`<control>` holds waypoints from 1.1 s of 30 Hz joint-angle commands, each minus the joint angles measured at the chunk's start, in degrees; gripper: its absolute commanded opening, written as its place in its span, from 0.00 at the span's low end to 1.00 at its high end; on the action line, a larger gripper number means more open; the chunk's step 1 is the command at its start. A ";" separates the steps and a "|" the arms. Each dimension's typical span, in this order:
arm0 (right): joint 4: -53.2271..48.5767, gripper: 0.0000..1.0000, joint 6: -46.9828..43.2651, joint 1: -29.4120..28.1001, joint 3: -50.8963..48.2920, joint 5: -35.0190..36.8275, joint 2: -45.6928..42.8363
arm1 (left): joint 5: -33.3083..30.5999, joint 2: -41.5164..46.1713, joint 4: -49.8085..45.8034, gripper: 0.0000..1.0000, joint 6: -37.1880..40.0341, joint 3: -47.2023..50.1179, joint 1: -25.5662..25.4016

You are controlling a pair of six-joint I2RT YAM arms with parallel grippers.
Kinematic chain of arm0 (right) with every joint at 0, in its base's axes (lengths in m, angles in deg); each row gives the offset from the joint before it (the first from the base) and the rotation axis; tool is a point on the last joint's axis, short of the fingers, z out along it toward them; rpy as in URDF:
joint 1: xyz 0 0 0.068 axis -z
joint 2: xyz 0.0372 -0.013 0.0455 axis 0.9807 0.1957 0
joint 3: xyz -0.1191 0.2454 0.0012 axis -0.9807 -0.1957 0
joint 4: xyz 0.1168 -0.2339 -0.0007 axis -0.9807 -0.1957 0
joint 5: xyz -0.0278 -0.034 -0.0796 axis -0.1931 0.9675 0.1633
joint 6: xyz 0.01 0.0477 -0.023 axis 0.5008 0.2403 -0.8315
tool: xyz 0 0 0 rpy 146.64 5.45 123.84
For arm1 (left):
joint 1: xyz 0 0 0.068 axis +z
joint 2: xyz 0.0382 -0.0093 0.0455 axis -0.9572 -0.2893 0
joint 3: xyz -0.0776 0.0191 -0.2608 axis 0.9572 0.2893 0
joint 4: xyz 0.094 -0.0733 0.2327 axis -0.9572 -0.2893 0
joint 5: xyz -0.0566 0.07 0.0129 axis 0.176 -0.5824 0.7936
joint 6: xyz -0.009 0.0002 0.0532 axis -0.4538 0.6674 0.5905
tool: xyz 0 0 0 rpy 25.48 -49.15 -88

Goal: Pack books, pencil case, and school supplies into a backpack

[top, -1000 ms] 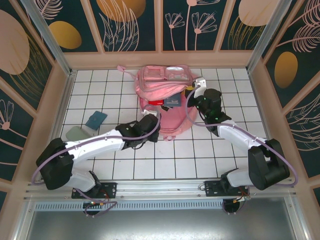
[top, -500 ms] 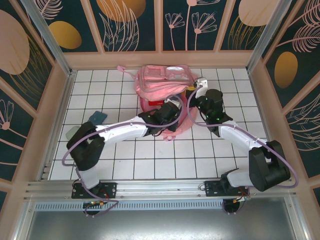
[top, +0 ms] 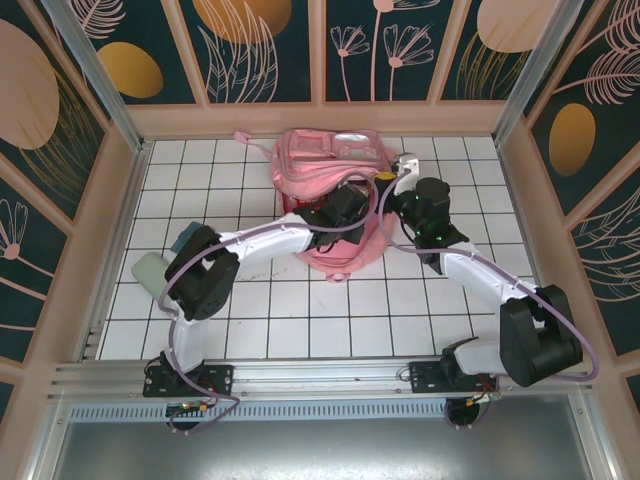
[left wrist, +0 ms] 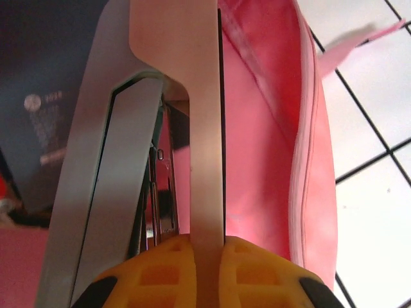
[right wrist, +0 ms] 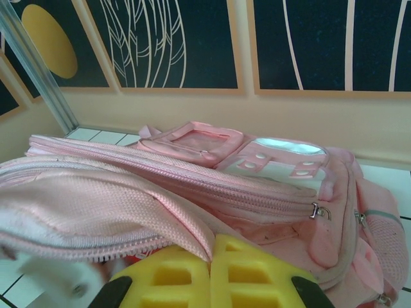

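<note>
The stapler [left wrist: 119, 186] is over clear pink lining [left wrist: 257, 160] beside the navy book. My left gripper should keep lowering the stapler until it rests inside, then let go.
The pink backpack [top: 330, 160] lies at the back middle of the tiled table, its main opening facing the arms. My right gripper [top: 397, 172] is shut on the zip-edged flap [right wrist: 96, 212] at the opening's right side and holds it up. My left gripper [top: 345, 205] reaches into the opening. Its yellow pads [left wrist: 257, 269] are shut on the pale base of a grey stapler [left wrist: 205, 128], seen edge-on against the pink lining [left wrist: 263, 160]. A navy book [left wrist: 45, 109] with pale print lies inside on the left. A bit of red [right wrist: 138, 258] shows under the flap.
A small teal square [top: 183, 238] and a grey-teal oblong [top: 150, 268] lie on the tiles at the left, beside my left arm's elbow. Tan walls close in the table at the back and sides. A pink strap [left wrist: 350, 48] trails on the tiles.
My left arm has swung from in front of the backpack into its opening, its elbow moving toward the back and to the right. The right gripper has stayed on the flap.
</note>
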 commanded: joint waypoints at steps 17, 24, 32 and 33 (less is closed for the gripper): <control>8.47 0.00 3.79 0.83 -0.47 -4.96 -4.54 | 7.32 -11.17 4.11 0.00 -9.81 -13.29 3.48; 8.37 0.00 3.72 1.03 -0.58 -4.83 -4.61 | 2.94 -11.74 6.17 0.19 -11.40 -12.01 3.77; 8.69 0.00 3.90 1.44 -0.71 -4.96 -3.94 | 2.36 -6.77 8.25 0.45 -10.62 -6.27 3.79; 8.67 0.00 3.85 1.50 -0.67 -4.89 -3.84 | 2.36 -5.99 8.52 0.45 -10.68 -5.49 3.77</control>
